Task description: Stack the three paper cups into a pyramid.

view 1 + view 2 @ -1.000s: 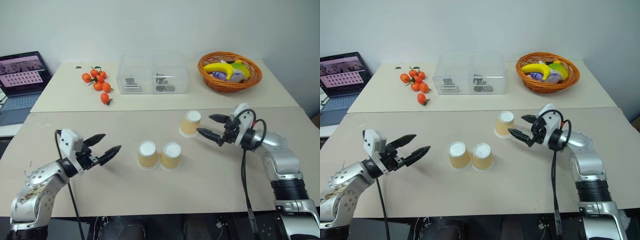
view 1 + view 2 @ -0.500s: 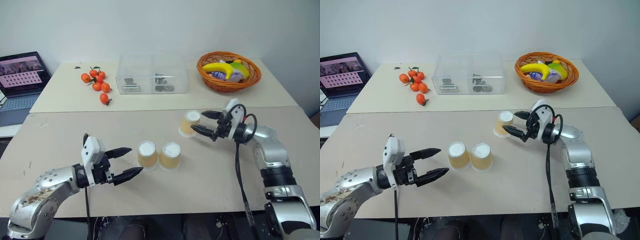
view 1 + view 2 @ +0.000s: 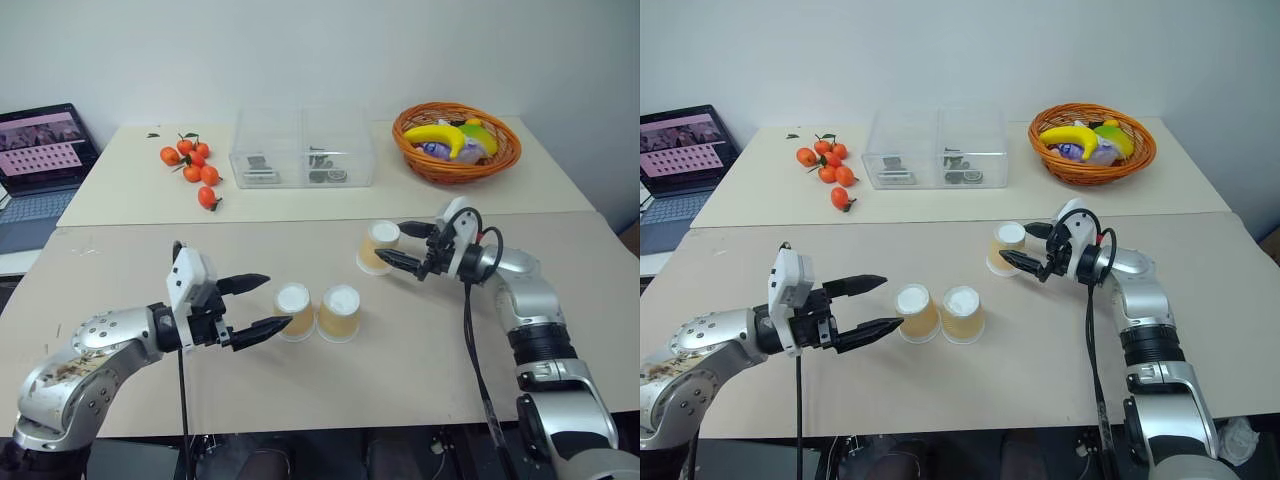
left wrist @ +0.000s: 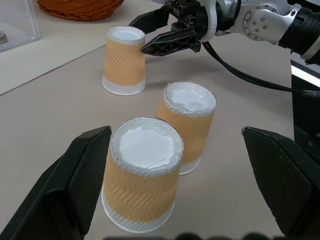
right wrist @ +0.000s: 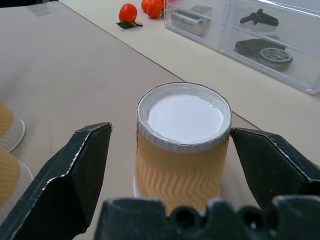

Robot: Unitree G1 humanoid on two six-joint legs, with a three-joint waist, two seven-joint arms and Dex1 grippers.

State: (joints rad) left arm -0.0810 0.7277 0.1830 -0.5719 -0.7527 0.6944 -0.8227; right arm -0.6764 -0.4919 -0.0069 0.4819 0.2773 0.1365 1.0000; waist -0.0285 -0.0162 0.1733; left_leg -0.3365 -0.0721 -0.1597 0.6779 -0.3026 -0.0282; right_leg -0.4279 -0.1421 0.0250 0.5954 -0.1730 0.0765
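The pair's flat bases are close together and at the same height, so the third paper cup (image 3: pixel 378 247) will rest across both and stay upright when I lower it there.
Two paper cups (image 3: pixel 294 311) (image 3: pixel 339 312) stand upside down side by side, touching, at the middle of the near table. The third cup (image 3: pixel 378 246) stands upside down behind them, a little to the right. My left gripper (image 3: pixel 279 300) is open and level, and its fingertips are just short of the left cup (image 4: pixel 142 175) of the pair. My right gripper (image 3: pixel 392 242) is open too, with the third cup (image 5: pixel 182 145) between its fingers (image 5: pixel 75 170) and a gap on the near side only.
On the far table are a wicker basket (image 3: pixel 458 160) of fruit at the right, a clear plastic box (image 3: pixel 303 150) in the middle and several tangerines (image 3: pixel 195 165) to its left. A laptop (image 3: pixel 40 150) sits at the far left.
My left gripper has swung right and come up to the pair of cups. My right gripper has slid left until its fingers flank the third cup. Both stayed open, and no cup moved.
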